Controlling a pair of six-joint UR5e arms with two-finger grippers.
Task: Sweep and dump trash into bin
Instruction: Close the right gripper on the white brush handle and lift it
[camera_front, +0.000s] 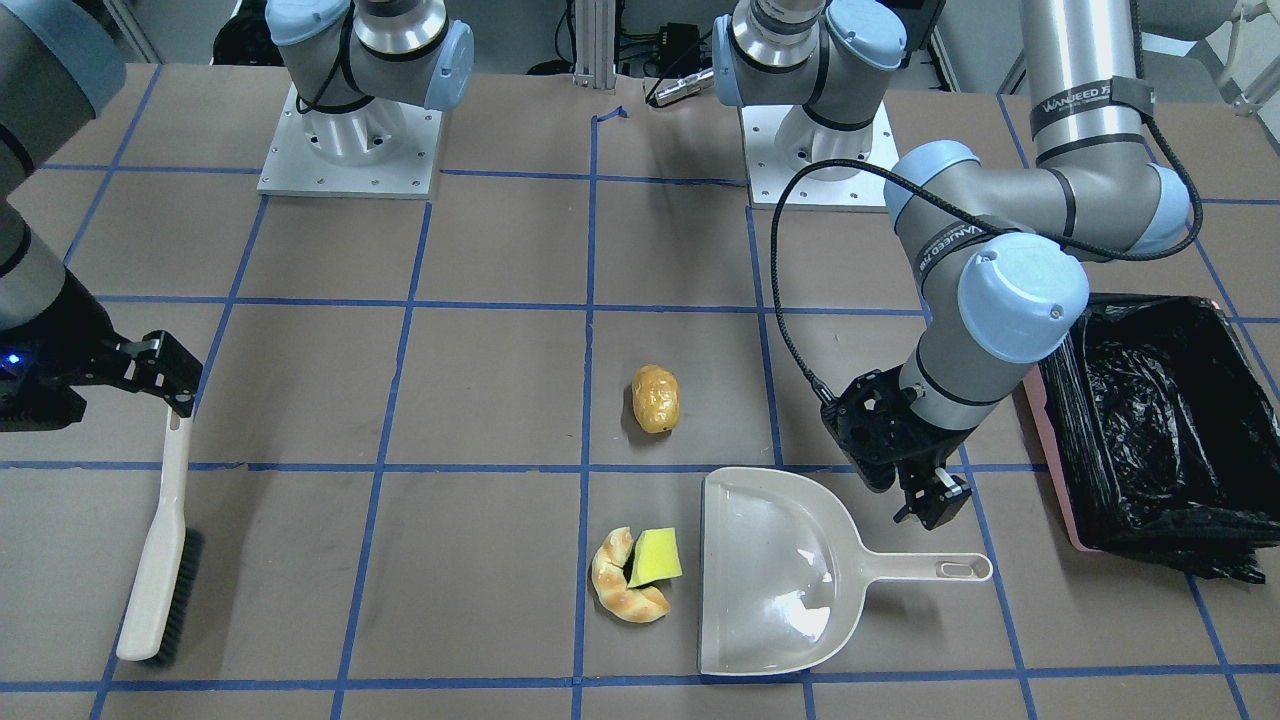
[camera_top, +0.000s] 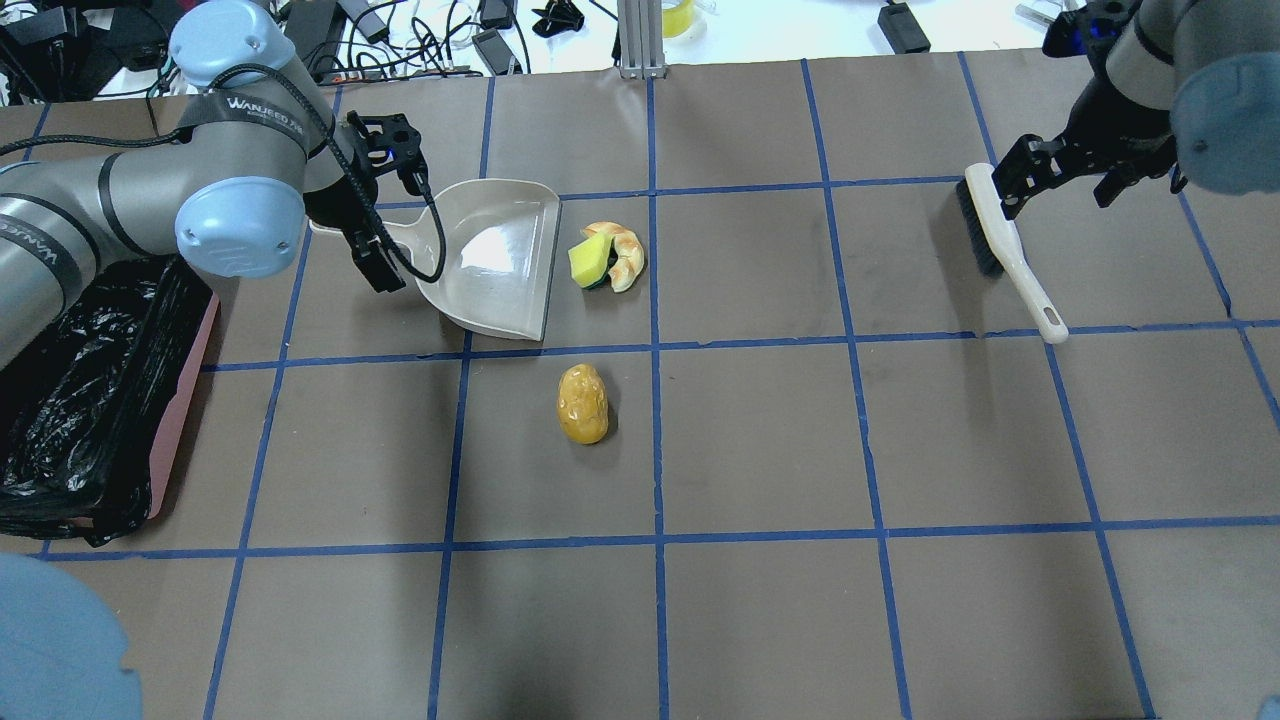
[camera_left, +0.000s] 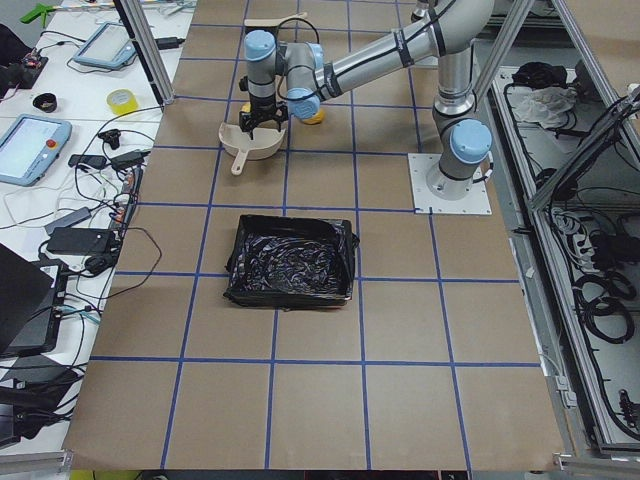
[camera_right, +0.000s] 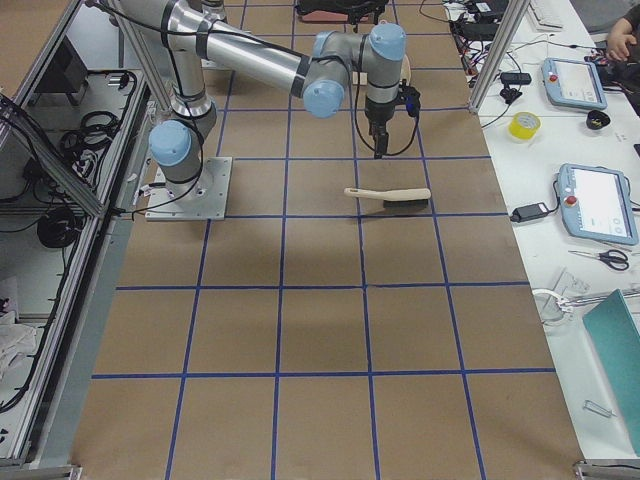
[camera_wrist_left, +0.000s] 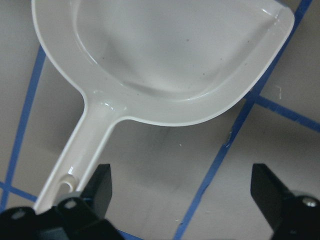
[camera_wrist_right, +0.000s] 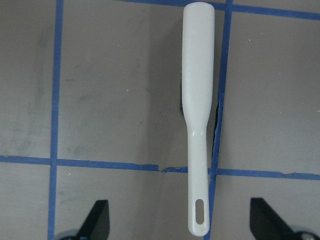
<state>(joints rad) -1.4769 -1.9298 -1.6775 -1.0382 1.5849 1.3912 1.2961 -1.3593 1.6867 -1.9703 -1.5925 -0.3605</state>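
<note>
The tan bread crescent will push the yellow-green wedge along when the robot sweeps with the white brush, because the crescent curls around the wedge.
The trash lies mid-table: a golden-brown potato-like lump, and a tan bread crescent touching a yellow-green wedge just beside the mouth of the beige dustpan. My left gripper is open and hovers over the dustpan's handle, holding nothing. My right gripper is open above the handle end of a white brush that lies flat. The pink bin, lined with a black bag, stands beside the left arm.
The table is brown paper with a blue tape grid. Both arm bases stand at the robot's edge. Cables and tablets lie beyond the far edge in the overhead view. The bin also shows in the exterior left view.
</note>
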